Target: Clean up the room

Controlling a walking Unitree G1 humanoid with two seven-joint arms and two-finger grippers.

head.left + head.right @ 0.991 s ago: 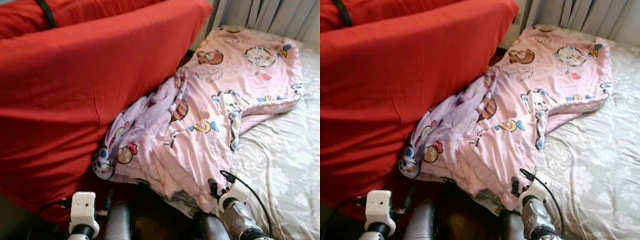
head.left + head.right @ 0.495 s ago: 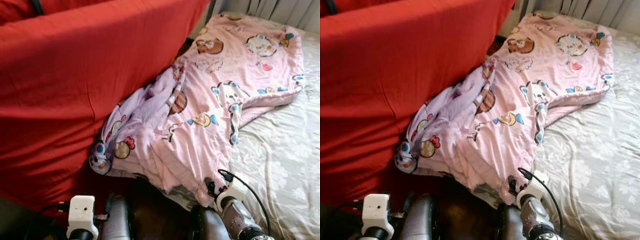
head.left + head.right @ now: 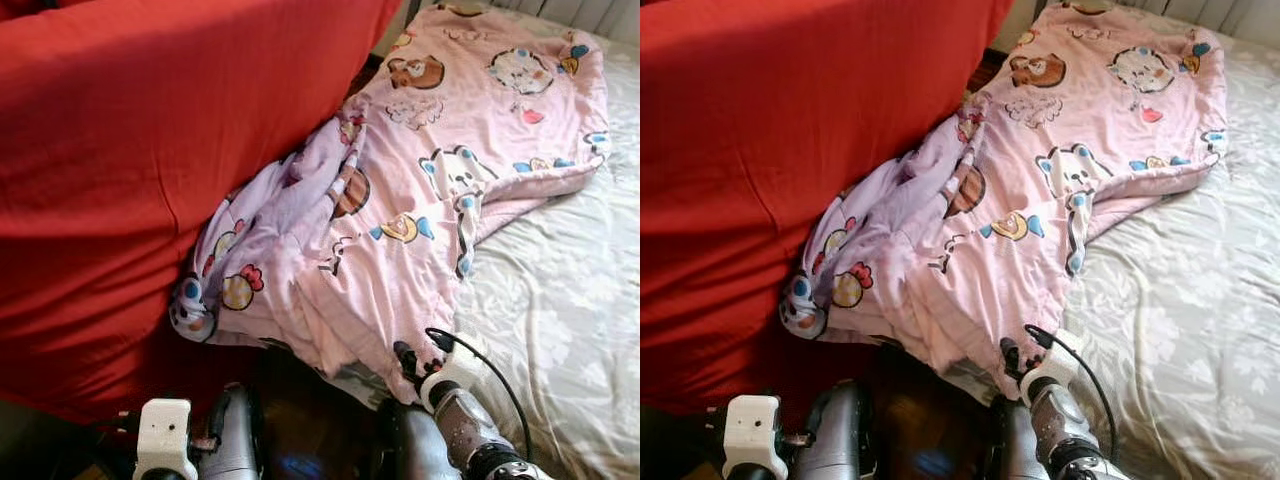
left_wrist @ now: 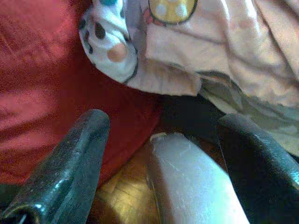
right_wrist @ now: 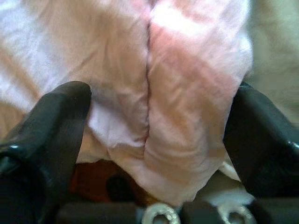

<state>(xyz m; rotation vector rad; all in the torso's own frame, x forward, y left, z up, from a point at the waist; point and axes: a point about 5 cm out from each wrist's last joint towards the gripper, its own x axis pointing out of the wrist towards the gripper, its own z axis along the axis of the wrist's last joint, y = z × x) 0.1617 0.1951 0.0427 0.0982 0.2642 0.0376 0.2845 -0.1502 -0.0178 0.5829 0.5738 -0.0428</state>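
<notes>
I expect the pink blanket (image 3: pixel 390 290) to spread out and show hidden prints when I pull its hem, because a fold (image 3: pixel 474 194) in the blanket cuts across the white bear's face.
A pink blanket (image 3: pixel 420 200) printed with cartoon animals lies crumpled across the bed. Its near edge hangs off the mattress beside a red cover. My right gripper (image 3: pixel 408 362) reaches up at that hanging hem. In the right wrist view it (image 5: pixel 159 93) stands open, and a fold of the pink blanket (image 5: pixel 163 121) sits between its two black fingers (image 5: pixel 51 121). My left gripper (image 4: pixel 163 119) hangs low by my leg, open and holding nothing. Ahead of it are the blanket's corner (image 4: pixel 112 42) and the red cover (image 4: pixel 42 93).
A large red cover (image 3: pixel 120 180) rises like a wall on the left. The pale floral bed sheet (image 3: pixel 560 320) spreads to the right. Dark wooden floor (image 3: pixel 320 430) shows in the narrow gap below, where my silver legs (image 3: pixel 235 455) stand.
The whole picture has shifted as the camera tipped down and closer. My right gripper stays at the blanket's hanging hem. The left arm still hangs low.
</notes>
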